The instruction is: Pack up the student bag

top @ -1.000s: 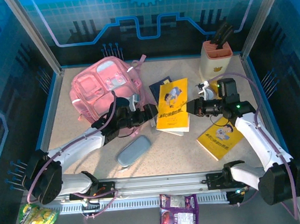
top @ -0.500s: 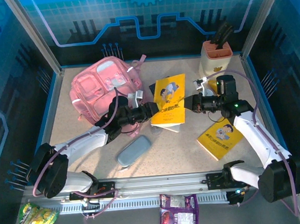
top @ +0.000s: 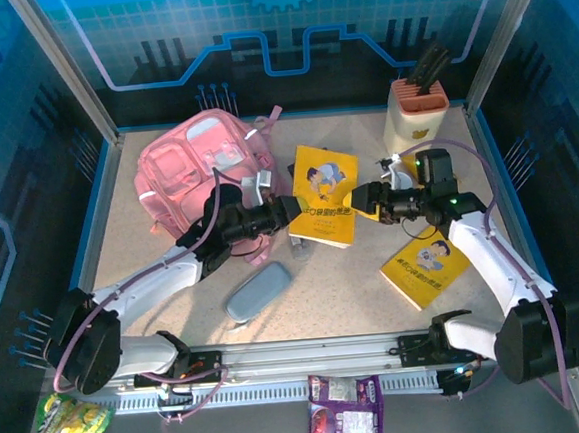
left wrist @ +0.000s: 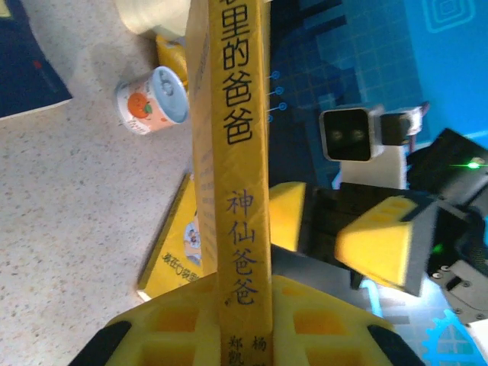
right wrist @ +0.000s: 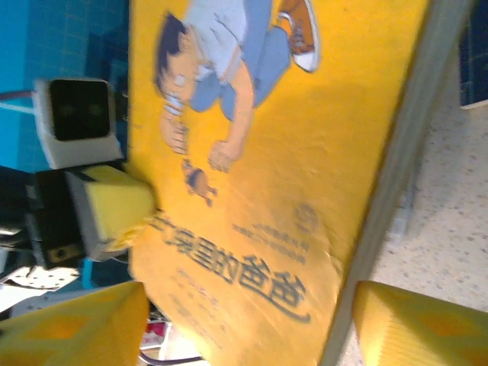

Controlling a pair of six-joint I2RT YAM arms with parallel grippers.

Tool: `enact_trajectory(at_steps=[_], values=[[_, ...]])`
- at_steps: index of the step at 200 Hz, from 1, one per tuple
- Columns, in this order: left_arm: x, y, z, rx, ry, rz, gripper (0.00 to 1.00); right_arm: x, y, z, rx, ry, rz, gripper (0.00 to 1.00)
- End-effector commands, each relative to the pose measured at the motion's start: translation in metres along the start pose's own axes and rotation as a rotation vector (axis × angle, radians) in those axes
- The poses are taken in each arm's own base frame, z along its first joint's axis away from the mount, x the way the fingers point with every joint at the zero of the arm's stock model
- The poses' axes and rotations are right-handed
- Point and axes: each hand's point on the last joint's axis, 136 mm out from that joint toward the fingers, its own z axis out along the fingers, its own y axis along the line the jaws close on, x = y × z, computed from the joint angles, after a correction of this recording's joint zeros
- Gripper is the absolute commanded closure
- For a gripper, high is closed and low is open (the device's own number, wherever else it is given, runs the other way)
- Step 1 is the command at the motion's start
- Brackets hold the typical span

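The student bag's edge point(top: 267, 162) lies loose while the robot's left gripper has hold of the book, so the right gripper should take the book point(top: 341, 200) first, and then the left gripper should grip the bag's edge.
The student bag point(top: 200, 168), a soft pink backpack, lies at the back left of the table. A yellow book point(top: 323, 196) is held up off the table just right of it. My left gripper point(top: 285, 209) is shut on the book's left edge; in the left wrist view the spine point(left wrist: 236, 152) runs up from between my yellow fingers point(left wrist: 175, 320). My right gripper point(top: 365, 201) stands open at the book's right edge. In the right wrist view the cover point(right wrist: 267, 152) hangs between its spread fingertips point(right wrist: 419, 328) with gaps on both sides.
A second yellow book point(top: 424, 271) lies front right and a grey-blue pencil case point(top: 257, 291) front centre. A cream holder point(top: 417, 114) stands back right, with a small can point(left wrist: 152, 99) near it. A dark blue book point(left wrist: 23, 69) lies on the table. Snack packs point(top: 345, 408) lie beyond the front rail.
My left gripper closed on the yellow book's left edge. My right gripper, shut on the book before, has opened. The book rose and shifted slightly left, towards the bag.
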Motion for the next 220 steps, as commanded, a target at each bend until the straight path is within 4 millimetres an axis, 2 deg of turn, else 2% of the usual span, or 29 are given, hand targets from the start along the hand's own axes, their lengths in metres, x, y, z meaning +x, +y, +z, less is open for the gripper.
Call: enact_trajectory(at_steps=[1,8,11,20,43,71,91,108,139,174,184,204,220], values=[[-0.023,-0.070,-0.013,0.176,-0.080,0.067,1.00,0.006,-0.014,0.000,0.038,0.019,0.054,0.21],[-0.024,-0.075,-0.013,0.193,-0.084,0.065,1.00,0.006,-0.014,0.001,0.031,0.027,0.068,0.18],[-0.024,-0.077,-0.012,0.199,-0.085,0.063,1.00,0.012,-0.020,0.004,0.030,0.041,0.089,0.17],[-0.026,-0.083,-0.011,0.214,-0.087,0.057,1.00,0.012,-0.015,0.008,-0.011,0.046,0.095,0.15],[-0.027,-0.096,-0.004,0.241,-0.092,0.056,1.00,0.012,0.013,0.014,-0.150,0.054,0.055,0.11],[-0.035,-0.103,-0.005,0.254,-0.139,0.055,1.00,0.006,0.038,0.009,-0.265,0.029,0.030,0.10],[-0.036,-0.097,-0.004,0.214,-0.149,0.055,1.00,0.002,0.053,0.003,-0.349,0.011,0.020,0.10],[-0.036,-0.085,-0.005,0.168,-0.166,0.044,1.00,0.000,0.063,-0.002,-0.396,0.010,0.022,0.13],[-0.035,-0.064,-0.009,0.062,-0.179,0.057,1.00,0.000,0.070,-0.011,-0.391,-0.010,-0.002,0.25],[-0.032,-0.044,-0.013,-0.011,-0.193,0.058,1.00,0.000,0.067,-0.012,-0.356,-0.022,-0.012,0.46],[-0.032,-0.042,-0.013,-0.014,-0.194,0.059,1.00,0.002,0.059,-0.009,-0.324,-0.017,0.006,0.56],[-0.030,-0.043,-0.011,-0.006,-0.180,0.062,1.00,0.003,0.045,-0.004,-0.277,-0.008,0.017,0.66],[-0.027,-0.040,-0.011,-0.012,-0.171,0.062,1.00,0.002,0.041,-0.002,-0.264,-0.008,0.018,0.79]])
